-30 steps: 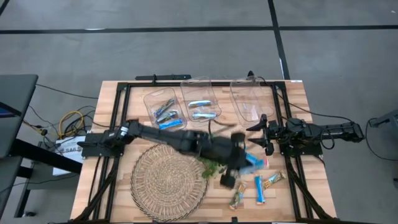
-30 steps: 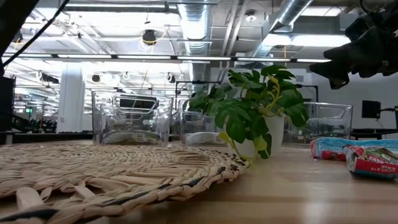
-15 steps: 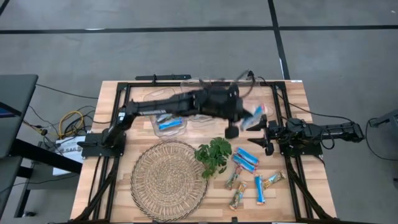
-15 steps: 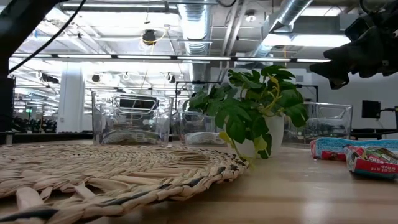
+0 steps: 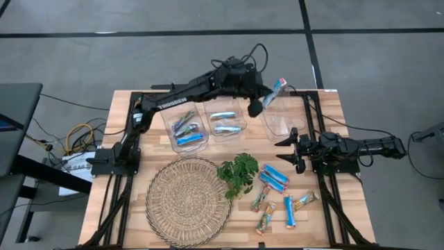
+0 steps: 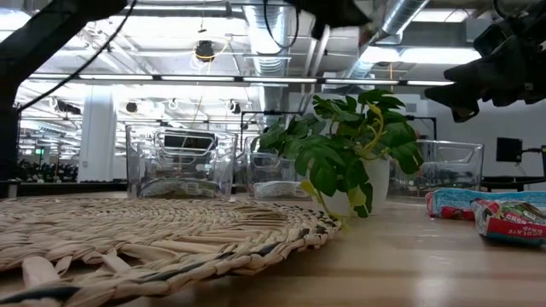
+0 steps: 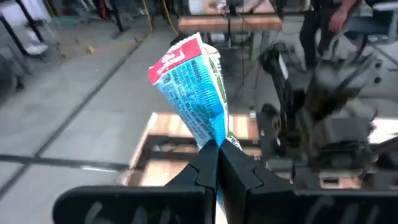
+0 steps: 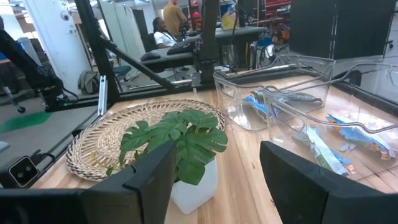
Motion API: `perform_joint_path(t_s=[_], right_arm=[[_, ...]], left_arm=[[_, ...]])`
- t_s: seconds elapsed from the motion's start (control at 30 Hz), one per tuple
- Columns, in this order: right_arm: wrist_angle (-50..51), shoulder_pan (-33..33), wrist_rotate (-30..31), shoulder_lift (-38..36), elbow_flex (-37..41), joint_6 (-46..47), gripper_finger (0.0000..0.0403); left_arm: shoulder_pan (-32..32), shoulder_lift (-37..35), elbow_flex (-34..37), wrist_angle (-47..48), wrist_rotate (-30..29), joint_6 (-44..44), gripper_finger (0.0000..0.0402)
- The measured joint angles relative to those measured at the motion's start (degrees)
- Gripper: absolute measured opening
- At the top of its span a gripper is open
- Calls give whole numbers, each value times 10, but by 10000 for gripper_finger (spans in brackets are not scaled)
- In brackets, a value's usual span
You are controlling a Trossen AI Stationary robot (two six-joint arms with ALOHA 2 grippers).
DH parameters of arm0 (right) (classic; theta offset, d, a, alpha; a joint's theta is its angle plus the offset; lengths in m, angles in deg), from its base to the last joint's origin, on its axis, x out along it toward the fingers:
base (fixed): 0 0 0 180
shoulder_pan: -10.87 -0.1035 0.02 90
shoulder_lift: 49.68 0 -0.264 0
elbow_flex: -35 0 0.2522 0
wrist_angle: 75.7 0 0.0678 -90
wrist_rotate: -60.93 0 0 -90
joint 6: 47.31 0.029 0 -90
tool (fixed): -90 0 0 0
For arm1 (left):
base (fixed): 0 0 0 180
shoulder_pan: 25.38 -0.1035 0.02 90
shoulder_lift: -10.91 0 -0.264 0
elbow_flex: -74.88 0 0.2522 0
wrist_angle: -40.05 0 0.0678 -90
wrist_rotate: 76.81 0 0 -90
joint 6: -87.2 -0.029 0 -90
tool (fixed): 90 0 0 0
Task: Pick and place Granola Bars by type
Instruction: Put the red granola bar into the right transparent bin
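Note:
My left gripper should keep lowering the blue bar [image 5: 279, 85] while the bar stays above the clear container's rim and then let go, because the bar sticks out freely above the empty clear container [image 5: 283, 121].
My left gripper [image 5: 261, 105] is shut on a bright blue granola bar [image 5: 277, 91] with a red-and-white end, high above the far part of the right clear container [image 5: 281, 119]. The left container [image 5: 184, 126] and the middle container [image 5: 225, 119] each hold blue-and-silver bars. Several more bars lie flat on the table at the near right: blue ones [image 5: 274, 178] and tan multicoloured ones [image 5: 261, 199]. My right gripper [image 5: 287, 149] waits open at the right, level above the table, with nothing between its fingers [image 8: 144, 181]. My left gripper pinches the blue bar's near end [image 7: 214, 138] between its two fingers. The fingers reach out nearly level from the table's left, and the bar carries on beyond their tips, slanting upward. The bar is lifted clear, well above the containers.
A potted green plant [image 5: 238, 173] stands mid-table beside a round woven mat [image 5: 187, 202] at the near left. A black frame [image 5: 309, 118] rims the table. People show in the room beyond the table in the right wrist view.
My left arm has swung from the near right of the table, by the loose bars, toward the far edge, carrying the blue bar shut in its gripper. It passed over the plant and the middle container and now stands over the right container.

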Motion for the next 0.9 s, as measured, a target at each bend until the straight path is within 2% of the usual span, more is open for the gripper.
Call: perform_joint_path(t_s=[0.27, 0.53, 0.73, 0.9], right_arm=[[0, 0, 0, 0, 0, 0, 225], [0, 0, -1, 0, 0, 0, 225], [0, 0, 0, 0, 0, 0, 225], [0, 0, 0, 0, 0, 0, 225]], left_arm=[[-36, 62, 7, -60, 104, 23, 0], [-55, 128, 7, -118, 181, 72, 0], [-62, 151, 8, -136, 188, 74, 0], [-66, 149, 7, -138, 170, 50, 0]])
